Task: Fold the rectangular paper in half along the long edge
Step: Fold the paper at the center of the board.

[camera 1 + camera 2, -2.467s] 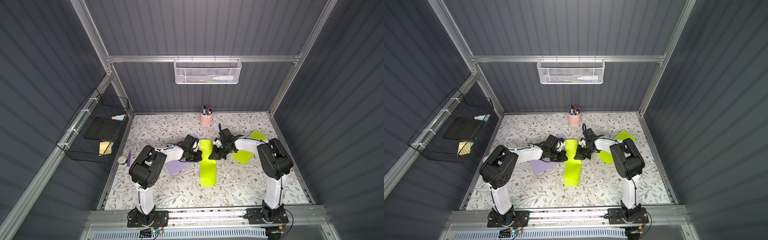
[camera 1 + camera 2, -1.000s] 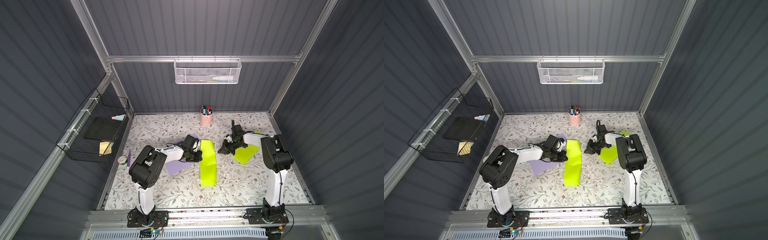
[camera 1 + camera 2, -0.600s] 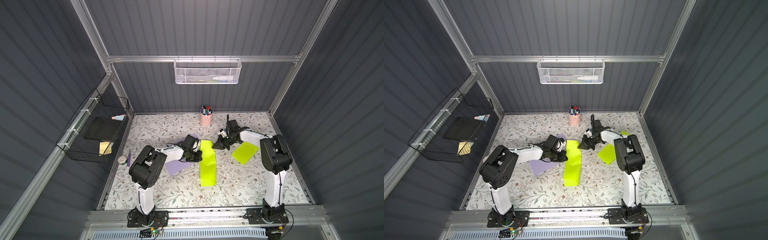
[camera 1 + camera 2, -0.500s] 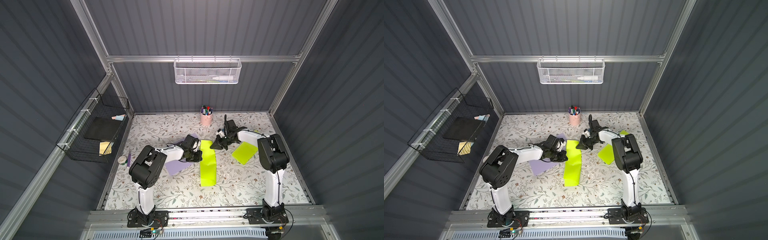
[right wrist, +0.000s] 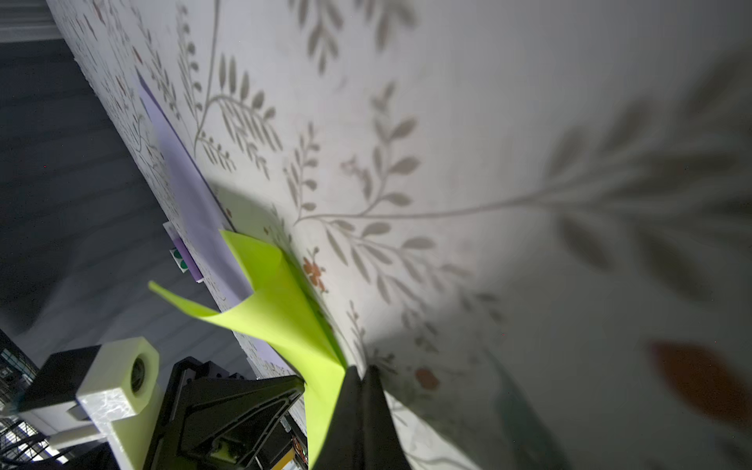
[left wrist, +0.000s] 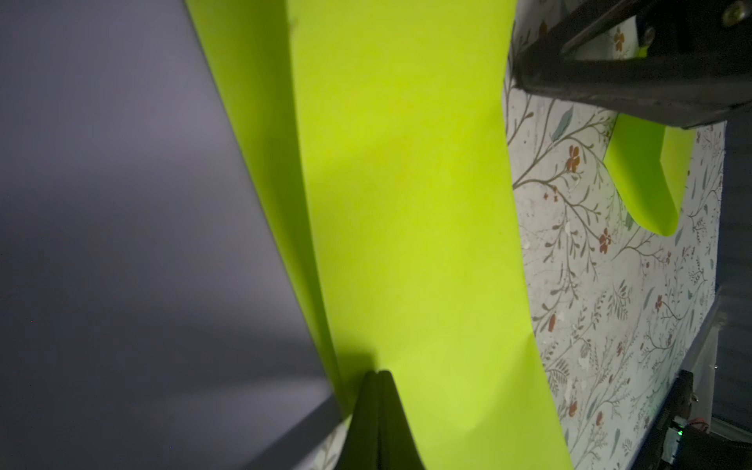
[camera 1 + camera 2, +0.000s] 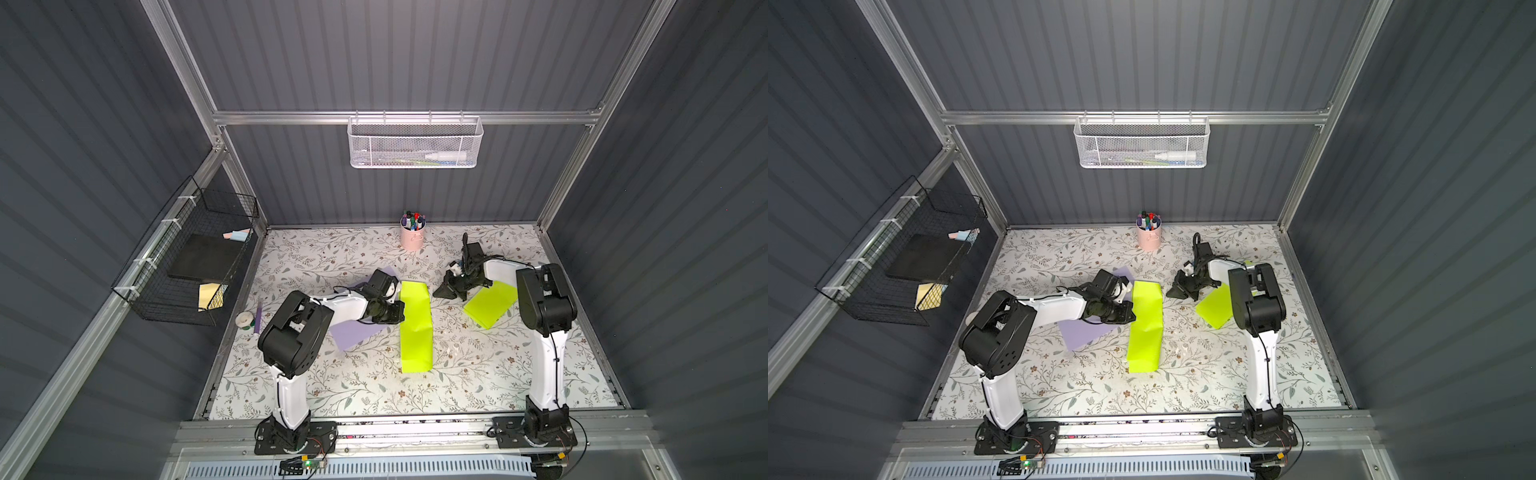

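The lime green paper's far end (image 7: 414, 287) curls up next to the robot's right gripper, so that gripper should move outward first and then press the paper's fold (image 7: 430, 310) down toward the paper's near end.
The rectangular paper (image 7: 415, 328) (image 7: 1145, 328) is lime green and lies doubled over as a long narrow strip in the middle of the floral table. My left gripper (image 7: 400, 316) (image 6: 378, 374) is shut, and its tip presses down on the strip's left edge. My right gripper (image 7: 438, 292) (image 5: 362, 370) is shut and low on the table, just off the strip's far right corner, with nothing between its fingers. In the right wrist view the paper's (image 5: 280, 309) upper layer curls up off the table.
A purple sheet (image 7: 357, 332) lies under my left arm. A second lime sheet (image 7: 492, 305) lies under my right arm. A pink pen cup (image 7: 412, 237) stands at the back. A tape roll (image 7: 243, 319) and a purple pen (image 7: 257, 316) lie at the left edge.
My right gripper moved left to the strip's far right corner, then drew back right, just off it. The strip lies flatter. My left gripper has stayed put.
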Robot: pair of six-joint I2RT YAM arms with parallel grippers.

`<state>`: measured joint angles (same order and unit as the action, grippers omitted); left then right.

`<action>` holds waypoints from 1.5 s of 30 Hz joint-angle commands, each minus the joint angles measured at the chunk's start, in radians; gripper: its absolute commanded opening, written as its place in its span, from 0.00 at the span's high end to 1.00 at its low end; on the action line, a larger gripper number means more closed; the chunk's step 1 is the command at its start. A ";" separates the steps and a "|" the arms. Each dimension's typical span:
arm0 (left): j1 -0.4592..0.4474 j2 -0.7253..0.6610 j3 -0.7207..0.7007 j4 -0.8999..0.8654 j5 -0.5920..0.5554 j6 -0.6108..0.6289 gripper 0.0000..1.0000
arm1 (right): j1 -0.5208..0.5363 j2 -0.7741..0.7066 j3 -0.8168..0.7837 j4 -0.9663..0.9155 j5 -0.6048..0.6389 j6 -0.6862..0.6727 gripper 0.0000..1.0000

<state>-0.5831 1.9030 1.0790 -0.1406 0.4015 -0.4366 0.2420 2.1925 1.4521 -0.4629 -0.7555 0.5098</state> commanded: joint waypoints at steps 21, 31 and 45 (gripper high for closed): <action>-0.006 0.035 -0.008 -0.149 -0.074 0.019 1.00 | 0.074 0.119 0.193 -0.025 -0.043 0.002 1.00; -0.006 0.027 -0.017 -0.149 -0.077 0.023 1.00 | 0.036 0.119 0.106 -0.011 0.034 0.016 1.00; -0.006 0.037 -0.016 -0.149 -0.075 0.025 1.00 | 0.002 -0.023 0.025 0.004 0.009 0.003 1.00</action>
<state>-0.5861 1.9057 1.0946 -0.1673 0.3859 -0.4362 0.2173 2.2200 1.4994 -0.4423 -0.7593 0.5159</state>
